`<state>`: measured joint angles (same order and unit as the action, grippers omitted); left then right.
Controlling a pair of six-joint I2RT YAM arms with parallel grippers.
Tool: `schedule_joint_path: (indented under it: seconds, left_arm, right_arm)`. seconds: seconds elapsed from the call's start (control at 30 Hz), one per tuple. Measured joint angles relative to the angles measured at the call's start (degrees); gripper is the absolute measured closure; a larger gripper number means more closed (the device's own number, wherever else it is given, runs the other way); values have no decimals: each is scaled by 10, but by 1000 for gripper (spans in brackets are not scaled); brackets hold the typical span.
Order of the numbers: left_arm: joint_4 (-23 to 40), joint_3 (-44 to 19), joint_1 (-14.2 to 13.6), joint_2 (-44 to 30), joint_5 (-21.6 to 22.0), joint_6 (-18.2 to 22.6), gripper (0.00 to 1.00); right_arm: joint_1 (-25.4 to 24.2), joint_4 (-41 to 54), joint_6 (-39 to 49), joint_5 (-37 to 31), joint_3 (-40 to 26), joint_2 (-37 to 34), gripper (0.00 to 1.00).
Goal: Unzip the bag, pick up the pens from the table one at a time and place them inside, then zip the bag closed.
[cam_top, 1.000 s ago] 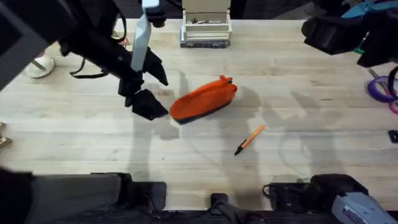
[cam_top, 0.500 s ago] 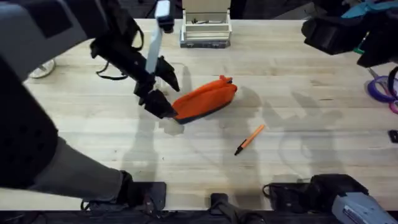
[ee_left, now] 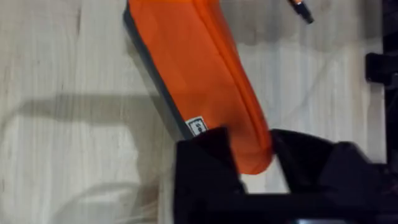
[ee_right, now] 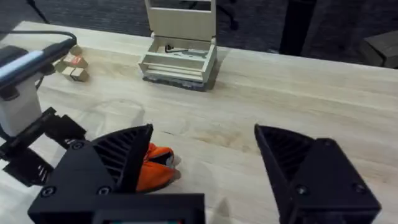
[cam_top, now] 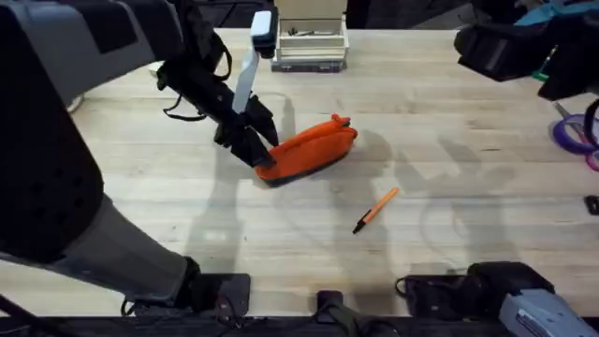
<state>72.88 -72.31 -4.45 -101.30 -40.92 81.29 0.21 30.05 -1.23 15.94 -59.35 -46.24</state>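
Observation:
My left gripper is on the side that the zipper will open toward when I pull the tab, because the zipper's tab (cam_top: 338, 119) sticks up at the bag's far end.
The orange bag (cam_top: 309, 150) lies aslant in the middle of the table (cam_top: 449, 178), its zipper shut along the top. My left gripper (cam_top: 259, 154) is at the bag's near-left end, closing. In the left wrist view its black fingers (ee_left: 205, 162) straddle the end of the bag (ee_left: 199, 68), one on each side. One orange pen (cam_top: 376, 209) with a black tip lies on the wood to the right of the bag and nearer to me; its tip (ee_left: 301, 5) peeks into the left wrist view. My right gripper (ee_right: 205, 165) hangs high at the far right, open wide and holding nothing.
A beige open box (cam_top: 310, 42) stands at the table's far edge behind the bag. Purple scissors (cam_top: 571, 136) lie at the right edge. Small blocks (ee_right: 73, 65) sit at the far left. Bare wood surrounds the pen.
My left arm has swung to the right, from beside the bag until its fingers reach around the bag's left end. Bag, pen and right arm have stayed put.

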Motion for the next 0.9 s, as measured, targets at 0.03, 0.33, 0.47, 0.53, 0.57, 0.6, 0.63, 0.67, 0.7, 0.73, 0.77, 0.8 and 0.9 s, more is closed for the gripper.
schedule_joint_path:
  seconds: [0.03, 0.33, 0.47, 0.53, 0.57, 0.6, 0.63, 0.67, 0.7, 0.73, 0.77, 0.8, 0.9]
  left_arm:
    - [0, 0, 0, 0, 0, 0, 609]
    - [-5, 0, 2, 0, 2, 0, 956]
    - [-4, 0, 2, 0, 2, 0, 956]
    - [-4, 0, 2, 0, 2, 0, 956]
    - [-4, 0, 2, 0, 2, 0, 956]
    - [-4, 0, 2, 0, 2, 0, 956]
    - [-4, 0, 2, 0, 2, 0, 956]
    - [-4, 0, 2, 0, 2, 0, 956]
    - [-4, 0, 2, 0, 2, 0, 956]
    - [-4, 0, 2, 0, 2, 0, 956]
    - [-4, 0, 2, 0, 2, 0, 956]
    - [-4, 0, 2, 0, 2, 0, 956]
    - [-4, 0, 2, 0, 2, 0, 957]
  right_arm:
    - [0, 0, 0, 0, 0, 0, 4]
    - [0, 0, -1, 0, 0, 0, 4]
    - [0, 0, -3, 7, 0, 0, 4]
    - [0, 0, -2, 21, 0, -3, 4]
    - [0, 0, -1, 28, -1, -5, 4]
    - [0, -1, 0, 38, -1, -10, 4]
    - [0, -1, 2, 49, -1, -15, 4]
    - [0, -1, 2, 57, -1, -22, 4]
    - [0, -1, 4, 67, -1, -30, 4]
    - [0, -1, 4, 76, -1, -37, 4]
    - [0, -1, 5, 85, -1, -45, 4]
    - [0, -1, 5, 96, -1, -54, 4]
    - [3, -1, 4, 126, -1, -78, 4]
